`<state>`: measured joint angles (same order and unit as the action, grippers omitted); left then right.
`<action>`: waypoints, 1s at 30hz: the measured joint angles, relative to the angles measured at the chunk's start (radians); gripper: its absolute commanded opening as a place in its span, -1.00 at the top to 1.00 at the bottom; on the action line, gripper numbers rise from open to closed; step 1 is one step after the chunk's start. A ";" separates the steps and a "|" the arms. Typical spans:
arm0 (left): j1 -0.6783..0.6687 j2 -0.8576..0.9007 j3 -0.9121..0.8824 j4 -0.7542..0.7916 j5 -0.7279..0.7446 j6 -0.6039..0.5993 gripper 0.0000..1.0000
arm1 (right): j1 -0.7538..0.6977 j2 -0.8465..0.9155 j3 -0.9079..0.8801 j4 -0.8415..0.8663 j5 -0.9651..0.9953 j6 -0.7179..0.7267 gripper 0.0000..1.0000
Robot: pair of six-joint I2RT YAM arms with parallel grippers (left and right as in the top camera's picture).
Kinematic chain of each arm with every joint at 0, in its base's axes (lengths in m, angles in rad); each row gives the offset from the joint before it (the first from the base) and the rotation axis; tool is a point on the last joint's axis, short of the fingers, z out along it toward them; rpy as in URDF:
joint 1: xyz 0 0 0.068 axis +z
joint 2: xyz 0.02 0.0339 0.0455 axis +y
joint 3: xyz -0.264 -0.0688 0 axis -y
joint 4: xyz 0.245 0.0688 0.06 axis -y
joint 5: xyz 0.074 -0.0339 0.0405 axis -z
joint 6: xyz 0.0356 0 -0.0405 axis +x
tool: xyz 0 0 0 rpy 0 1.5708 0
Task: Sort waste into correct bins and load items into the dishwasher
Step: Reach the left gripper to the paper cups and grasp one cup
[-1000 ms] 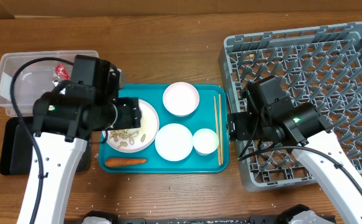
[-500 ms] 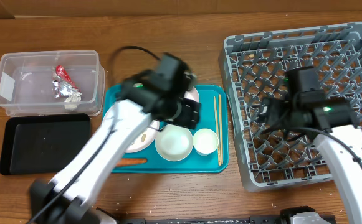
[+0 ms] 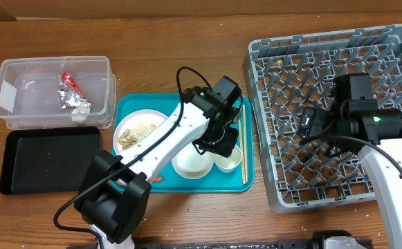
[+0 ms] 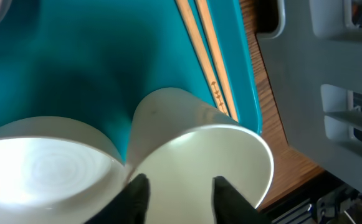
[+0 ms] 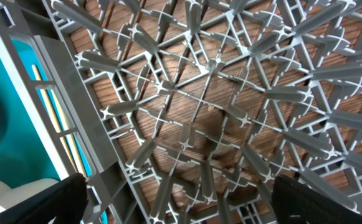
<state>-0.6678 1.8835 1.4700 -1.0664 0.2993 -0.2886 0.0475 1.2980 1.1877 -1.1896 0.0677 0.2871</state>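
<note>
The small white cup's opening (image 3: 230, 160) is below both fingers of my left gripper, so I should open them around the rim (image 3: 216, 162) next to the white bowl and pinch it there.
My left gripper (image 3: 220, 142) reaches across the teal tray (image 3: 128, 104) and hangs over the small white cup (image 3: 230, 159). In the left wrist view its black fingertips (image 4: 137, 196) stand a little apart over the cup's mouth (image 4: 212, 155), the left one at the rim, nothing pinched between them. A white bowl (image 4: 43, 162) touches the cup. The chopsticks (image 3: 242, 135) lie along the tray's right edge. The plate (image 3: 160, 117) carries food scraps (image 3: 137, 135). My right gripper (image 5: 187, 208) hangs wide open and empty above the grey dishwasher rack (image 3: 325, 45).
The clear tub (image 3: 10, 97) at the far left holds red and silver wrappers (image 3: 70, 93). The black tray (image 3: 48, 159) lies in front of it. My left arm hides the second bowl and most of the carrot (image 3: 157, 179). Bare wood lies in front of the tray.
My left arm swung right from the plate side to the cup, and its jaws narrowed. My right arm drew back over the rack, and its jaws opened wider.
</note>
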 measured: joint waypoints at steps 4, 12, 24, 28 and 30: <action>0.000 0.000 0.000 -0.011 -0.003 0.000 0.24 | 0.000 0.000 0.000 0.000 0.000 0.000 -0.93; 0.000 0.000 0.008 -0.063 -0.003 0.000 0.00 | 0.000 0.000 0.000 -0.001 0.000 0.000 -0.94; 0.000 -0.002 0.172 -0.161 -0.174 -0.001 -0.09 | 0.000 0.000 0.000 -0.005 0.000 0.000 -0.94; 0.000 -0.002 0.166 -0.153 -0.190 -0.014 -0.08 | 0.000 0.000 0.000 -0.005 0.000 0.000 -0.94; 0.000 -0.002 0.145 -0.131 -0.188 -0.024 -0.05 | 0.000 0.000 0.000 -0.006 0.000 0.000 -0.94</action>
<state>-0.6678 1.8816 1.6150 -1.1973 0.1112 -0.3122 0.0471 1.2980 1.1877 -1.1954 0.0677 0.2871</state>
